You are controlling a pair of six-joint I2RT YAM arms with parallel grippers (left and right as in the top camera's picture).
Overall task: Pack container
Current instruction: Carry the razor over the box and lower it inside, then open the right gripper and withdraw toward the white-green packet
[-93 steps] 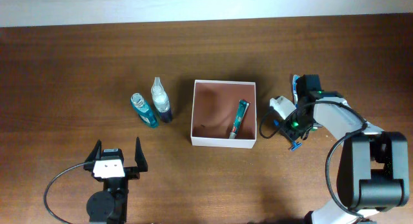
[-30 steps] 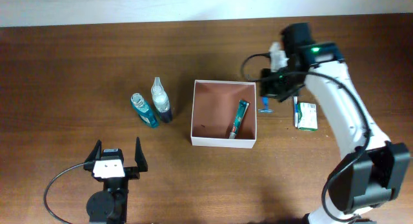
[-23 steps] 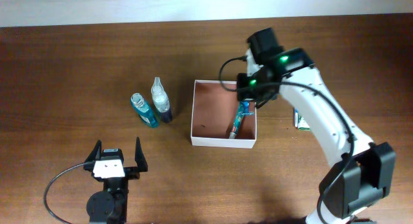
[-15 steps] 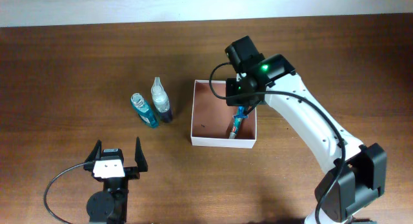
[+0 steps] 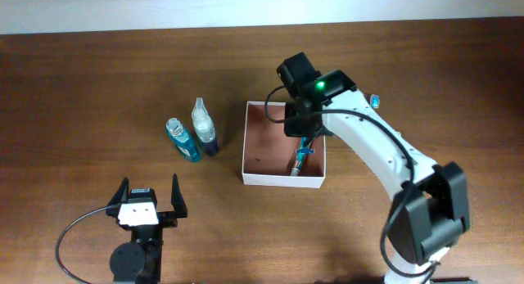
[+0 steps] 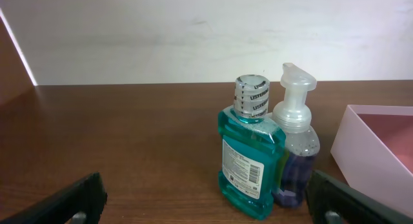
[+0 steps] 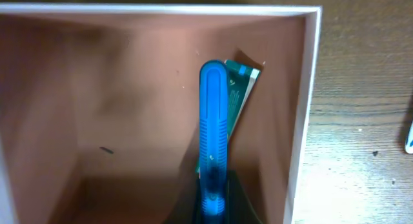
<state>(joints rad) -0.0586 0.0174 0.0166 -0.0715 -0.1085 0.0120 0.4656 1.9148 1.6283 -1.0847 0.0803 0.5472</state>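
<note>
My right gripper keeps lowering the blue handle [image 7: 213, 114], which hangs clear inside the container's white sides, until it gets near the green toothpaste tube [image 5: 297, 164], then lets go.
The container [image 5: 254, 143] is a shallow square box with white walls and a reddish-brown inside, at the table's middle. A green toothpaste tube [image 5: 300, 160] lies inside it by the right wall. My right gripper [image 5: 301, 133] hovers over the box's upper right part. In the right wrist view it [image 7: 213, 188] is shut on a blue plastic handle [image 7: 213, 121], held above the tube [image 7: 237, 95] and inside the rim [image 7: 311, 101]. My left gripper [image 5: 149, 196] is open and empty near the front edge, facing the bottles from a distance [image 6: 210, 211].
A teal mouthwash bottle [image 5: 182, 140] and a clear foam pump bottle [image 5: 205, 128] stand side by side left of the box; both show in the left wrist view [image 6: 248, 161] [image 6: 295, 153]. A small blue-and-white item [image 5: 375, 100] lies on the table right of the box.
My right arm has swung left from the table's right side, carrying the blue handle, and now hovers over the container. The left arm and the bottles have not moved.
</note>
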